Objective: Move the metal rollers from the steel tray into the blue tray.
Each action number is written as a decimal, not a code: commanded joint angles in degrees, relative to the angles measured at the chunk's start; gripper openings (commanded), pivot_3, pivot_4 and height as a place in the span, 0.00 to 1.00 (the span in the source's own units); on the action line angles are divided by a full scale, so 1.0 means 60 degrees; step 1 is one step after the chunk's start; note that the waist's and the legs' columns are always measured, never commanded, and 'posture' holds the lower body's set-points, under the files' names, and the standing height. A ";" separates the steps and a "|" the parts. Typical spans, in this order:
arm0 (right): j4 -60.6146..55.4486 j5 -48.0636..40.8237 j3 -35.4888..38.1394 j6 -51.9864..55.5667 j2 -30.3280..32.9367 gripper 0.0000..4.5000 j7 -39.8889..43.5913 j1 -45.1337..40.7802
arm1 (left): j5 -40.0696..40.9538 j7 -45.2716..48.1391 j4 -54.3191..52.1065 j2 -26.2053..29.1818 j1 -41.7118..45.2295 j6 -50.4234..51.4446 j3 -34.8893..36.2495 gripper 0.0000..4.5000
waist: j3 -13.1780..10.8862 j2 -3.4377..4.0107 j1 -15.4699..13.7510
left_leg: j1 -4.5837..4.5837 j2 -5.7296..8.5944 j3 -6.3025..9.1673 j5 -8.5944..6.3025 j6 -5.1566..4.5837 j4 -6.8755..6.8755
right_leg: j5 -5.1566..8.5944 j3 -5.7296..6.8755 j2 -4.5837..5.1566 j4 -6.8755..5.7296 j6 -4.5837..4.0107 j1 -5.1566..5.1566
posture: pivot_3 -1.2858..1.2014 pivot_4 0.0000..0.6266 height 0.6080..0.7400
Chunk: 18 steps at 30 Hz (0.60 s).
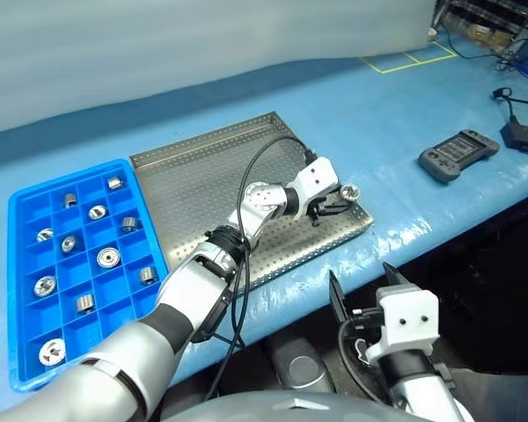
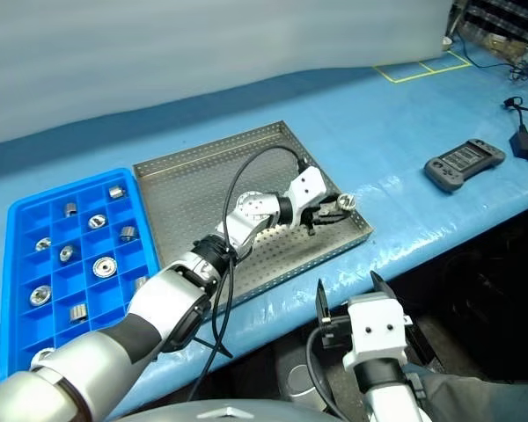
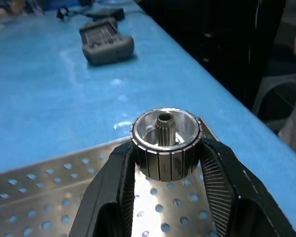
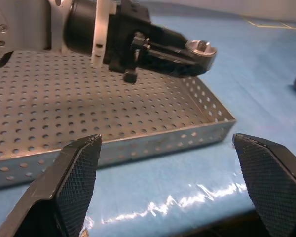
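My left gripper has the metal roller upright, clear of the steel tray, so it should keep going to an empty near compartment of the blue tray and let go there.
My left gripper is shut on a metal roller, a ribbed silver cylinder with a central hole. It holds the roller just above the near right corner of the steel tray. The right wrist view also shows the roller at the tips of the left gripper's fingers, over the tray's corner. The blue tray lies to the left of the steel tray. Several metal rollers sit in its compartments. My right gripper hangs open, low in front of the table edge, holding nothing.
A grey handheld controller lies on the blue tabletop to the right. Beyond it is a black box with a cable. Yellow tape lines mark the far right of the table. The table's front edge runs just below the steel tray.
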State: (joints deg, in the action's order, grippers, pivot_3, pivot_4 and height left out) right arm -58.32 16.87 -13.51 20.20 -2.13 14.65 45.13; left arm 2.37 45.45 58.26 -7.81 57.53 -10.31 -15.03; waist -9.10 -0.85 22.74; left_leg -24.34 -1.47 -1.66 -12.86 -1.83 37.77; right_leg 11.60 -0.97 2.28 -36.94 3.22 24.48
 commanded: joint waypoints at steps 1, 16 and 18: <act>-0.0280 -0.0144 0.0286 0.1030 0.0213 1.00 0.0613 -0.1124 | 0.0537 0.0020 -0.1573 -0.0595 -0.0614 0.0264 0.0345 0.37 | 0.0001 0.0002 -0.0298 | 0.0000 0.0001 -0.0003 0.0000 0.0000 0.0000 | 0.0000 -0.0003 0.0000 -0.0001 0.0000 0.0001 | 0.41 0.24 1.00; 0.0708 -0.1568 0.1027 0.4274 0.2700 1.00 0.2280 -0.6600 | 0.0829 -0.0262 -0.8948 0.2924 -0.3764 0.2388 0.1018 0.37 | 0.0009 0.0015 -0.2847 | 0.0017 -0.0001 -0.0008 0.0010 0.0005 0.0016 | -0.0009 -0.0047 -0.0046 -0.0041 -0.0010 0.0003 | 0.52 0.24 1.00; 0.1002 -0.1841 0.1072 0.4262 0.2983 1.00 0.2426 -0.7022 | 0.0852 -0.0482 -0.9832 0.3369 -0.4322 0.2803 0.1221 0.37 | 0.0009 0.0015 -0.3175 | 0.0016 0.0000 -0.0011 0.0010 0.0005 0.0022 | -0.0011 -0.0050 -0.0046 -0.0039 -0.0011 0.0002 | 0.53 0.24 1.00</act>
State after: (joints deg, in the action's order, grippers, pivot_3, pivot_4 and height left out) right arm -51.97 7.32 -7.88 45.93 15.56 28.47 3.82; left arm 6.87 43.55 4.78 12.08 31.69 5.42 -9.17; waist -9.05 -0.76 3.69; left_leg -24.25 -1.46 -1.72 -12.80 -1.81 37.92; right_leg 11.50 -1.26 2.01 -37.16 3.11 24.48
